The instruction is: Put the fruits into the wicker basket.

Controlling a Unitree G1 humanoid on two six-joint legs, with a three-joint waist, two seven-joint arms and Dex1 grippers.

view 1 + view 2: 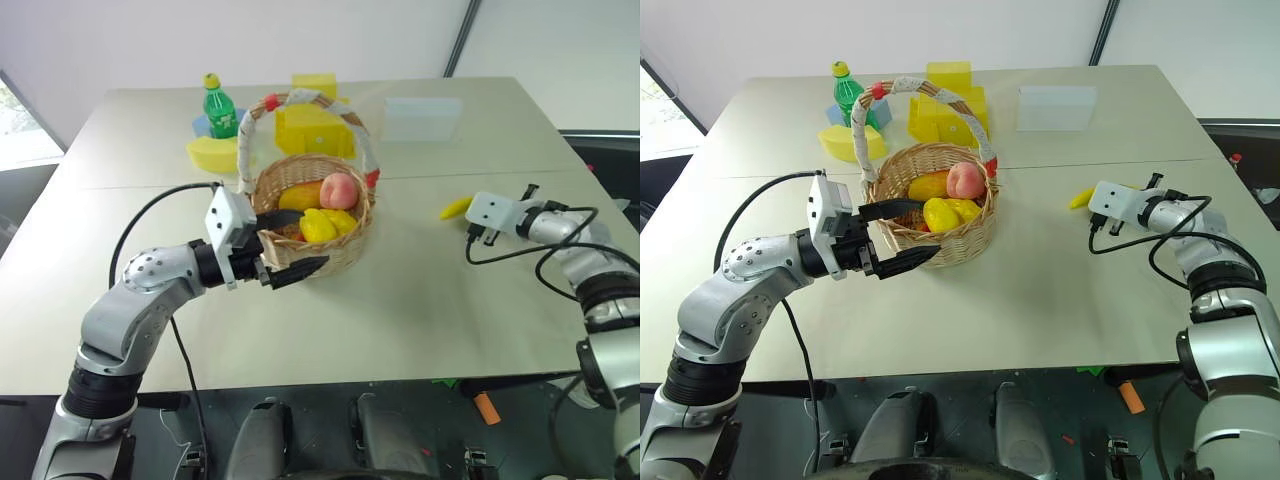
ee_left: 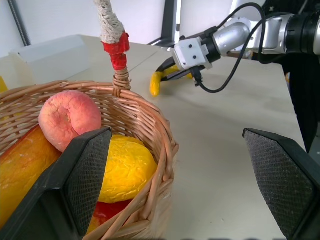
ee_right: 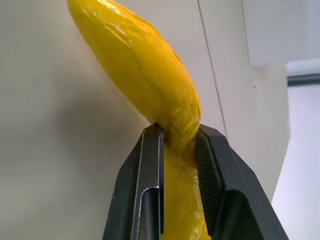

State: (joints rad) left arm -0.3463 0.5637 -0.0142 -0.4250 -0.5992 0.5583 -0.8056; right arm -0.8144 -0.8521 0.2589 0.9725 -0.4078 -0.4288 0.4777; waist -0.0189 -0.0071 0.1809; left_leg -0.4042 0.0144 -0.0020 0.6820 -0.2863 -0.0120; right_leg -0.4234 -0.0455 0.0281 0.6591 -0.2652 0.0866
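My right gripper should keep going to the wicker basket and let go above the lemon (image 1: 320, 226), as its fingers pinch the banana's narrow body (image 3: 180, 142) and the way is open.
The wicker basket (image 1: 325, 255) stands mid-table, its cloth-wrapped handle arching over it. Inside lie a pink peach (image 1: 339, 189), a lumpy yellow lemon (image 1: 318, 226) and an orange mango-like fruit (image 1: 300, 195). My left gripper (image 1: 290, 243) is open at the basket's near-left rim, with one finger over the inside and the other outside the wall. To the right, a yellow banana (image 1: 455, 207) lies on the table. My right gripper (image 3: 177, 132) is shut on the banana (image 3: 145, 70) near one end, and the other end points away toward the basket side.
Behind the basket stand a green bottle (image 1: 219, 108), a yellow blocky box (image 1: 312, 128), a yellow wedge dish (image 1: 212, 153) and a translucent box (image 1: 422, 117). Bare tabletop (image 1: 420, 290) lies between the basket and the right arm. Cables hang from both wrists.
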